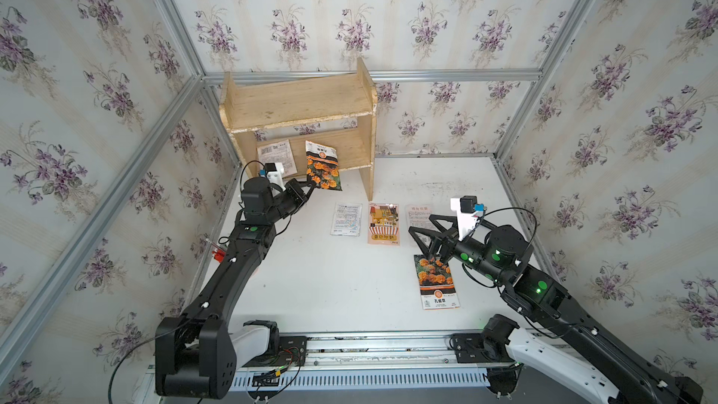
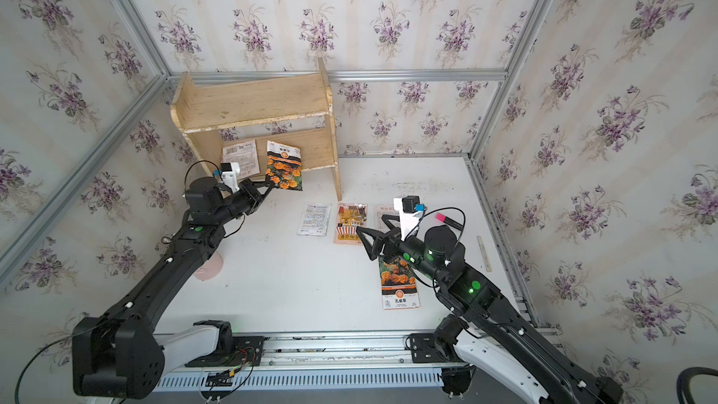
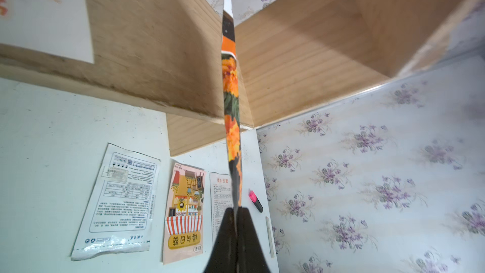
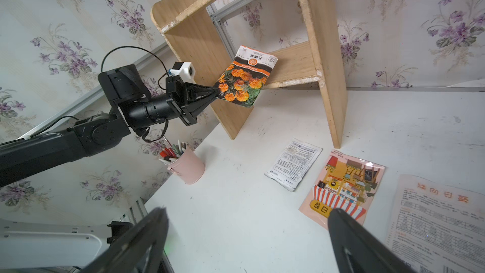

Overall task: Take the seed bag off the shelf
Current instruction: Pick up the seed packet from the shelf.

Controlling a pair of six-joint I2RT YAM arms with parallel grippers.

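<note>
I expect the orange-flower seed bag (image 1: 323, 165) to stay almost flat when I carry it to my right gripper, because the bag sticks straight out from its pinched corner (image 1: 309, 182).
The shelf (image 1: 299, 106) of pale wood stands at the back left of the table. A seed bag (image 1: 323, 167) printed with orange flowers is tilted at the front of its lower board, top end over the board and bottom end out in front. My left gripper (image 1: 312, 187) is shut on the bag's lower corner; the left wrist view shows the bag (image 3: 231, 95) edge-on between the fingers. A second, white-backed seed bag (image 1: 275, 155) lies on the lower board to the left. My right gripper (image 1: 422, 224) hovers open and empty over the table's right side.
Several packets lie flat on the table: a white one (image 1: 347, 218), a pink one (image 1: 384, 223), a pale one (image 1: 419, 219) and an orange-flower one (image 1: 437, 281) under the right wrist. A pink pen cup (image 4: 187, 166) stands under the left arm. A pink highlighter (image 2: 448, 220) lies at the right.
</note>
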